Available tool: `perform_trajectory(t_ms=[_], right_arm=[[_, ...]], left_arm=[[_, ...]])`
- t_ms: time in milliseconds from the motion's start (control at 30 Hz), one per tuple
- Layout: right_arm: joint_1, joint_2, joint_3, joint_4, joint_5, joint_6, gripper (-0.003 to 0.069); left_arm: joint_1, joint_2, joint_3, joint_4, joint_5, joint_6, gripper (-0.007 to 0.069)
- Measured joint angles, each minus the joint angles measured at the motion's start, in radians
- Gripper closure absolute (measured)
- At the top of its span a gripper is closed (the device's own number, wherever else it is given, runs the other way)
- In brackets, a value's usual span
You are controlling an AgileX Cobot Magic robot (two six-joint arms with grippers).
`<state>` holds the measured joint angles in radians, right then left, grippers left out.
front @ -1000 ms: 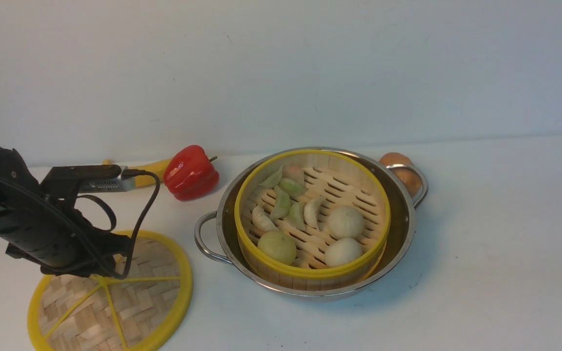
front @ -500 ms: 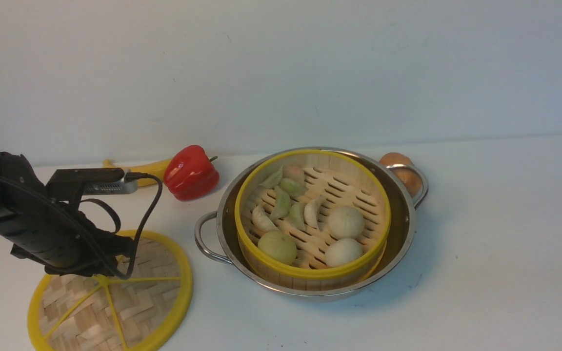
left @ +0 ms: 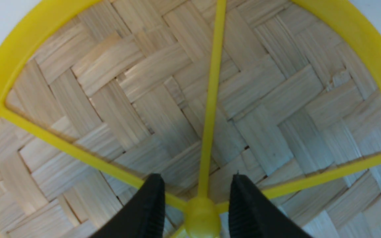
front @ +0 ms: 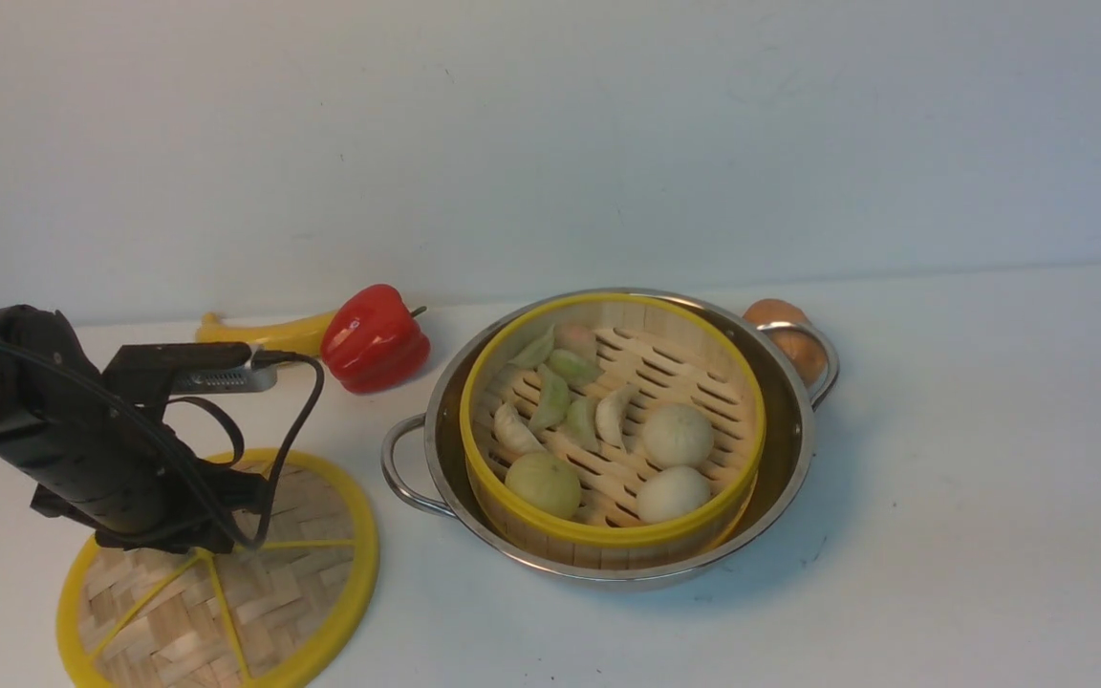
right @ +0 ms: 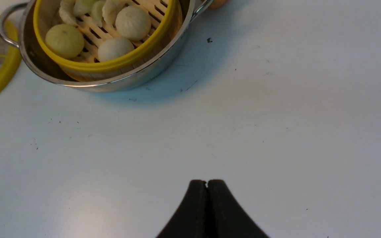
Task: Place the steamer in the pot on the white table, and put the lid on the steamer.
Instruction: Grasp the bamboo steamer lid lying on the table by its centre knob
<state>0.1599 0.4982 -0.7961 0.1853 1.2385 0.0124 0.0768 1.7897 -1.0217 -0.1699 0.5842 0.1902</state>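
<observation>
I expect the woven lid [front: 174, 619] to sit flush over the dumplings and buns [front: 676, 437] when I lower it, since they lie below the steamer's yellow rim.
The steamer [front: 675, 382], a bamboo basket with a yellow rim holding dumplings and buns, sits inside the shiny pot [front: 791, 420] on the white table [front: 971, 478]. The woven lid [front: 292, 573] lies flat on the table left of the pot. My left arm [front: 82, 449] hangs low over the lid's middle. In the left wrist view my left gripper [left: 197, 177] is open, its black fingers [left: 154, 205] straddling the lid's yellow hub [left: 202, 216] with a gap on each side. My right gripper [right: 207, 181] is shut and empty above bare table, near the pot [right: 137, 79].
A red bell pepper [front: 374, 336] and a yellow banana-like thing [front: 264, 333] lie behind the lid near the wall. A brown onion [front: 780, 320] sits just behind the pot's far handle. The pot's near handle [front: 398, 468] points toward the lid.
My left arm has come down and slightly right, closer onto the lid's middle. Pot, steamer and lid have not moved.
</observation>
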Motion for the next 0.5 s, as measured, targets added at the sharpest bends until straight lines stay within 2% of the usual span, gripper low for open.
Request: perform_trajectory(t_ms=[267, 500], right_arm=[[0.0, 0.0, 0.0, 0.0, 0.0, 0.012, 0.0661], [-0.001, 0.0, 0.0, 0.001, 0.0, 0.017, 0.0661]], left_arm=[[0.0, 0.0, -0.006, -0.001, 0.025, 0.0, 0.0491], [0.0, 0.007, -0.035, 0.0, 0.075, 0.0, 0.0503]])
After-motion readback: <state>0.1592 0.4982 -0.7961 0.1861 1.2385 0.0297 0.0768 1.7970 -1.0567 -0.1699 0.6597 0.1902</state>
